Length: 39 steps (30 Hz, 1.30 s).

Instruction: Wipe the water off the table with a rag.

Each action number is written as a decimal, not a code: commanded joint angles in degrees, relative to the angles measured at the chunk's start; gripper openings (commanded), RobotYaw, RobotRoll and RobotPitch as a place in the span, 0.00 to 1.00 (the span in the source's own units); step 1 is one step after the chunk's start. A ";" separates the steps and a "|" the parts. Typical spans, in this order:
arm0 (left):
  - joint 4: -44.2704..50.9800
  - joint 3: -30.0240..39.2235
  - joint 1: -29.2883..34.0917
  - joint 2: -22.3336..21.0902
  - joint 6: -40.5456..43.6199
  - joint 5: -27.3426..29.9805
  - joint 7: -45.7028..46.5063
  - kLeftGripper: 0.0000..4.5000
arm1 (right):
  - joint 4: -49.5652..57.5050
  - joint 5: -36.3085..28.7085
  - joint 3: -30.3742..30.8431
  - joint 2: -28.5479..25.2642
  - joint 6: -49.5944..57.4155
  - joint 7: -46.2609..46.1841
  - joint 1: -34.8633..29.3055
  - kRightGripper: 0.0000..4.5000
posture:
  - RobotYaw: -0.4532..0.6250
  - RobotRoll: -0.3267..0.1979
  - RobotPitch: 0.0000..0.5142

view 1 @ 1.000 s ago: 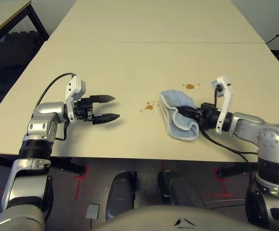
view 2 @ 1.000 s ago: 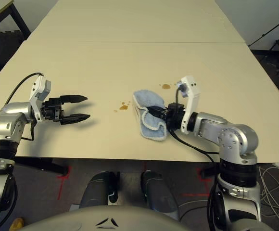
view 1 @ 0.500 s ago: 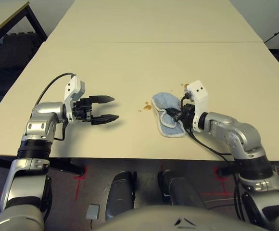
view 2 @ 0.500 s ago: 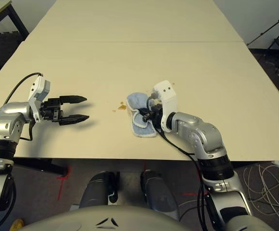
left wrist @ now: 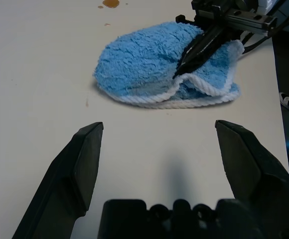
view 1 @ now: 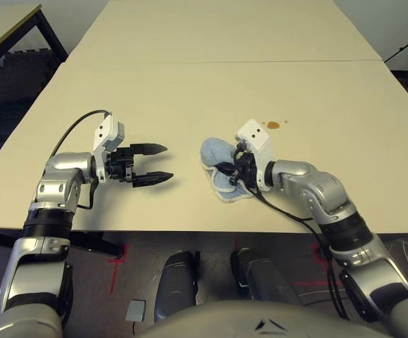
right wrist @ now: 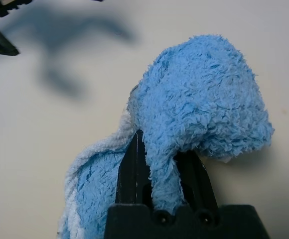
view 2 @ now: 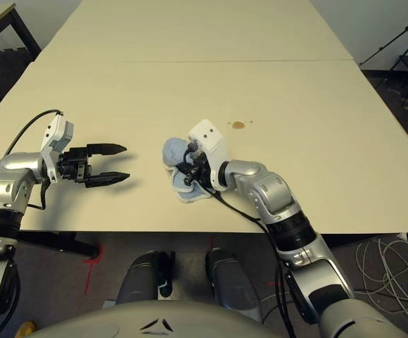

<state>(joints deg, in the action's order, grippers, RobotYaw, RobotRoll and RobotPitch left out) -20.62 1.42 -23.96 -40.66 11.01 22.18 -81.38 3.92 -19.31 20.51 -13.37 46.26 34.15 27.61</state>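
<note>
The brown drop of water [view 1: 273, 125] is behind the rag and out of the rag's path. The robot's right gripper should raise the rag, bring it down beside the drop [view 1: 304, 125] and wipe across.
The light blue rag [view 1: 217, 153] lies bunched on the table [view 1: 190, 91], a little right of the middle near the front. My right gripper [view 1: 229, 170] is shut on a fold of the rag [right wrist: 204, 99], one black finger [right wrist: 134, 164] pressed against the cloth. A brown drop of liquid [view 1: 273, 125] with tiny specks beside it sits on the table just behind and right of the rag. My left gripper [view 1: 158, 163] hovers open to the left of the rag [left wrist: 149, 64], nothing between its fingers.
A thin seam [view 1: 260, 61] crosses the tabletop further back. A smaller beige table with black legs [view 1: 7, 21] stands at the far left. The front edge of the table [view 1: 190, 231] runs just below both grippers.
My right gripper has dragged the rag leftward across the table, over where the small brown drops lay; those drops no longer show. The left arm has stayed put.
</note>
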 commanded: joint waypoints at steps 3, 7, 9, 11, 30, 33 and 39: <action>1.69 0.39 0.74 -0.60 0.51 0.26 0.32 1.00 | -2.05 0.94 5.07 2.04 0.02 3.49 -0.28 0.01 | 0.25 0.62 0.27; 2.06 0.34 0.94 -0.49 0.67 0.34 0.48 1.00 | -3.01 1.85 5.28 2.63 -0.48 3.54 -0.02 0.01 | 0.25 0.62 0.28; 2.21 0.30 0.98 -0.37 0.75 0.35 0.54 1.00 | -4.11 3.07 4.30 1.29 -1.07 3.40 0.60 0.01 | 0.25 0.62 0.28; 2.32 0.27 1.03 -0.31 0.80 0.34 0.58 1.00 | -4.93 4.03 3.45 -0.29 -1.67 3.59 1.07 0.01 | 0.25 0.62 0.28; 0.85 -0.55 0.15 0.89 0.01 -0.25 0.54 1.00 | -2.53 -1.17 -12.31 -17.45 3.25 8.26 -0.08 0.01 | 0.23 0.62 0.27; 0.44 -0.71 -0.19 0.92 -0.04 -0.36 0.33 1.00 | -0.24 -8.82 -19.43 -17.88 9.20 10.59 1.03 0.01 | 0.22 0.62 0.27; -0.97 -1.11 -1.41 1.09 -0.46 -0.71 -0.10 1.00 | -5.07 -16.84 -32.24 -20.74 14.01 10.91 8.40 0.01 | 0.21 0.62 0.27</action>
<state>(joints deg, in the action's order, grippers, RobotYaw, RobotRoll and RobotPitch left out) -21.00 1.06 -24.84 -39.49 11.00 22.26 -80.76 0.63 -34.10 -8.13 -33.10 59.54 44.92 34.45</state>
